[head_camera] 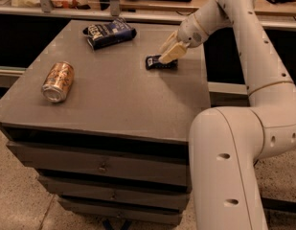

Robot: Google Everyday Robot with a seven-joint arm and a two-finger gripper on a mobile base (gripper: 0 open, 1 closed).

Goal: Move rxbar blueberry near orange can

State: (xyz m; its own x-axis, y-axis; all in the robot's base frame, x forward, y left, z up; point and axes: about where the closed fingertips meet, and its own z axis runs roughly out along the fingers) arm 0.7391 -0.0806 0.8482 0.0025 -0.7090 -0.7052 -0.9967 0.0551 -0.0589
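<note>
Next, I lift clear, open wide and lower my fingers on both sides of its middle [162, 64], because my gripper's fingers meet only the rxbar blueberry's back edge [157, 57].
The rxbar blueberry [158, 62], a small flat dark navy wrapper, lies on the grey table [119, 104] right of its middle. My gripper [169, 51] hangs right over the bar's back edge, with its cream fingers [173, 53] pointing down, closed, and its tips at the wrapper. It has closed at only the bar's back edge. The orange can [58, 81] lies on its side near the table's left edge, far to the left of the bar and the gripper.
A larger puffy dark blue bag [109, 32] with white lettering lies at the back of the table. My arm's big white links [233, 166] stand at the table's right side. Drawers [99, 166] sit under the tabletop, and a counter runs behind it.
</note>
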